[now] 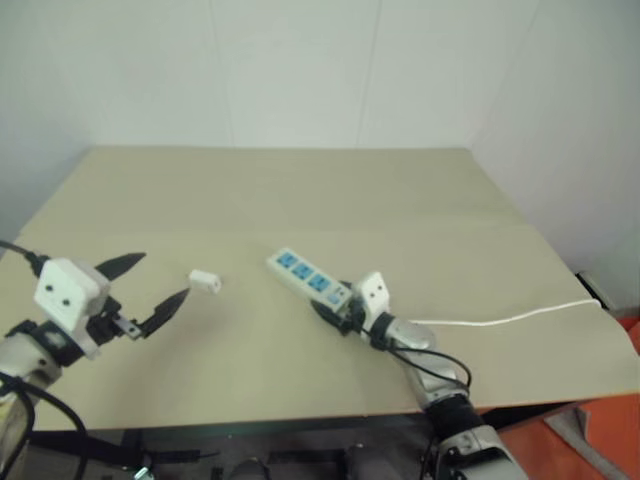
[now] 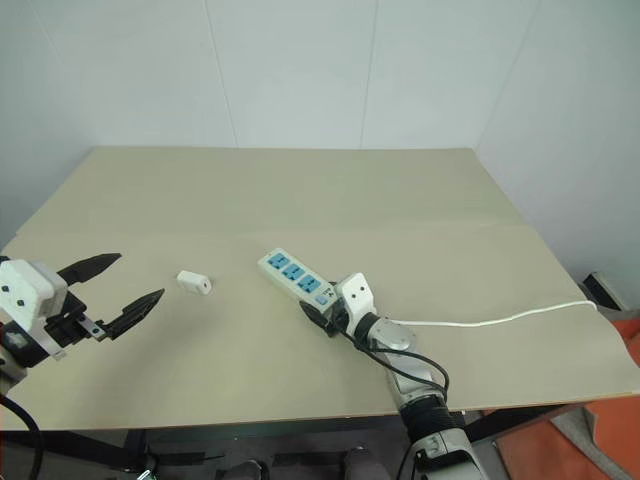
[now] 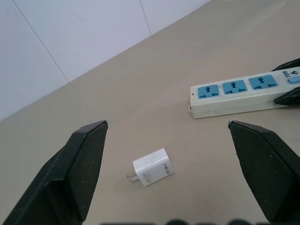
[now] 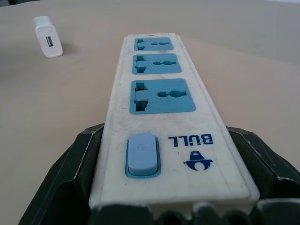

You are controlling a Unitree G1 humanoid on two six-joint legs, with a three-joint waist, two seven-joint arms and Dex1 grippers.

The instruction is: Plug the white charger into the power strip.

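Next, I swing the power strip's socket end (image 1: 284,257) round with my right gripper until it is parallel to the table's front edge before plugging in, because the power strip (image 1: 308,278) slants away from that edge.
The white charger (image 1: 204,281) lies on its side on the tan table (image 1: 300,190), prongs pointing left in the left wrist view (image 3: 152,167). My left gripper (image 1: 163,277) hovers open just left of it, jaws wide, nothing between them. The power strip (image 1: 308,278) lies slanted at mid-table, blue sockets up. My right gripper (image 1: 335,308) is closed on its switch end, one black finger (image 4: 70,168) close along each long side. The right wrist view looks down the strip (image 4: 159,93) toward the charger (image 4: 48,37).
The strip's thin white cord (image 1: 520,315) trails right to the table's right edge. White walls stand behind and to the right of the table. An orange object (image 1: 600,440) sits on the floor past the front right corner.
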